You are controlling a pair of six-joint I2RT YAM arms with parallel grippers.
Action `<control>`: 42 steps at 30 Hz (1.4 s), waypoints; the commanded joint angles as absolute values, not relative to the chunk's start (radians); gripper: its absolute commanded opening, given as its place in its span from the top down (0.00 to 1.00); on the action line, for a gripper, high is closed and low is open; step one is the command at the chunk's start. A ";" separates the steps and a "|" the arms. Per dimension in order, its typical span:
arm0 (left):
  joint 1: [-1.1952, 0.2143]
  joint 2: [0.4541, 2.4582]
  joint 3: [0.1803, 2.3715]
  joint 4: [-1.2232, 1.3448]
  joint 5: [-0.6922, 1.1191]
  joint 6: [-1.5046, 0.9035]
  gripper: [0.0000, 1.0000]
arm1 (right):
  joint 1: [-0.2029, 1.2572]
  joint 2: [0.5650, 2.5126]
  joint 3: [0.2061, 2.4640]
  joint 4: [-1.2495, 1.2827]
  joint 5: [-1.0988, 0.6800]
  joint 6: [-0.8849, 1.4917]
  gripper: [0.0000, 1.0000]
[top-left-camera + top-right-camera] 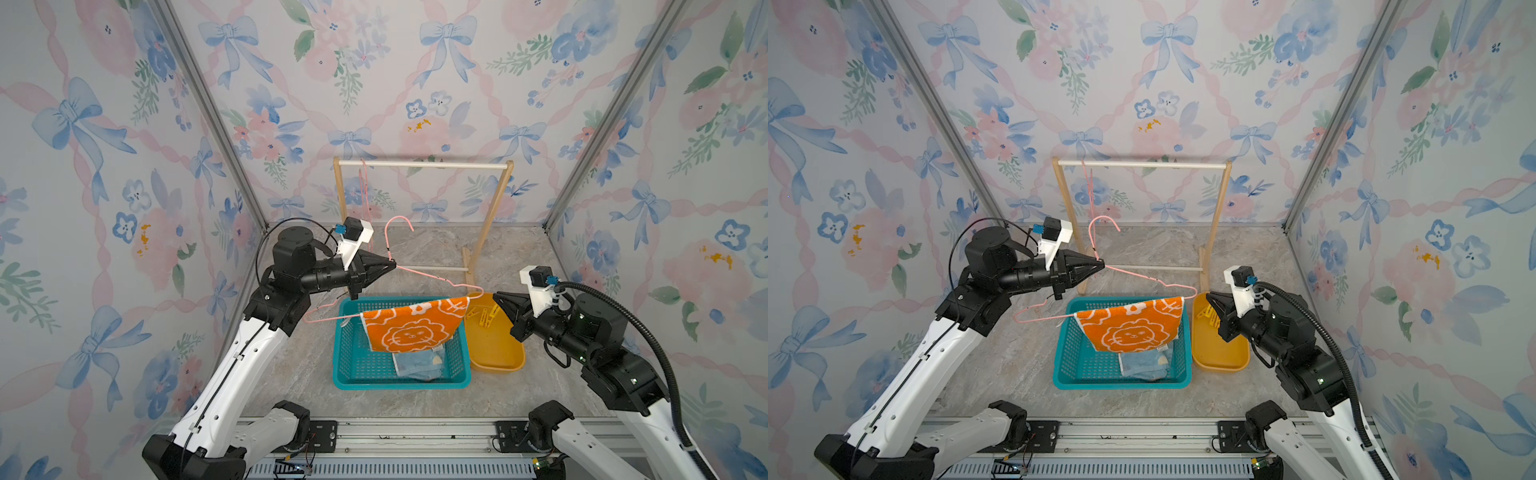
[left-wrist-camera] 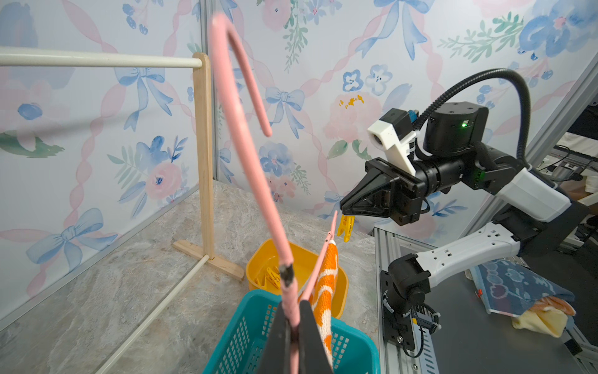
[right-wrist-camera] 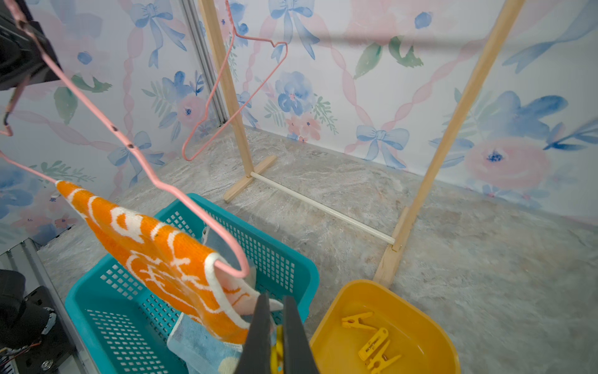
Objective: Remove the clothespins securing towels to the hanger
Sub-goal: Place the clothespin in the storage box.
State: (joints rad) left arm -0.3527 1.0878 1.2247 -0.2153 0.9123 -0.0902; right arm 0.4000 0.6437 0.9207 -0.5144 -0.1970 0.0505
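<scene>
The yellow clothespin [image 2: 346, 228] is clear of the orange lion towel, so I carry on moving it down into the yellow tub [image 1: 496, 342] with my right gripper until I can let go of it inside.
My left gripper [image 1: 392, 262] is shut on the neck of a pink wire hanger [image 1: 432, 277], pinched between its fingers [image 2: 307, 327]. The orange lion towel [image 1: 411, 328] hangs from the hanger's lower bar above a teal basket [image 1: 345, 374]. The light blue towel [image 3: 200, 346] lies inside that basket. My right gripper [image 1: 496, 296] sits just beside the hanger's right corner, shut on a yellow clothespin [image 2: 345, 226], which also shows between its fingers as the clothespin [image 3: 276, 351]. Three more clothespins [image 3: 375, 345] lie in a yellow tub [image 1: 498, 357].
A wooden rack [image 1: 424, 165] stands at the back with a second pink hanger [image 1: 365, 187] on its rail. Its foot bar [image 1: 432, 268] runs along the floor behind the basket. Patterned walls close in on three sides.
</scene>
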 commanded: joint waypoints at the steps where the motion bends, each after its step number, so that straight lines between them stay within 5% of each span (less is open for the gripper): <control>1: -0.343 1.084 1.233 -0.195 0.910 -0.092 1.00 | 0.341 0.660 0.882 -0.550 -0.174 0.122 0.98; 27: -0.344 1.070 1.226 -0.195 0.905 -0.090 1.00 | 0.144 1.144 0.706 -0.340 -0.014 0.282 0.97; 42: -0.344 1.064 1.223 -0.195 0.900 -0.087 1.00 | 0.112 1.421 0.782 -0.310 0.036 0.340 0.96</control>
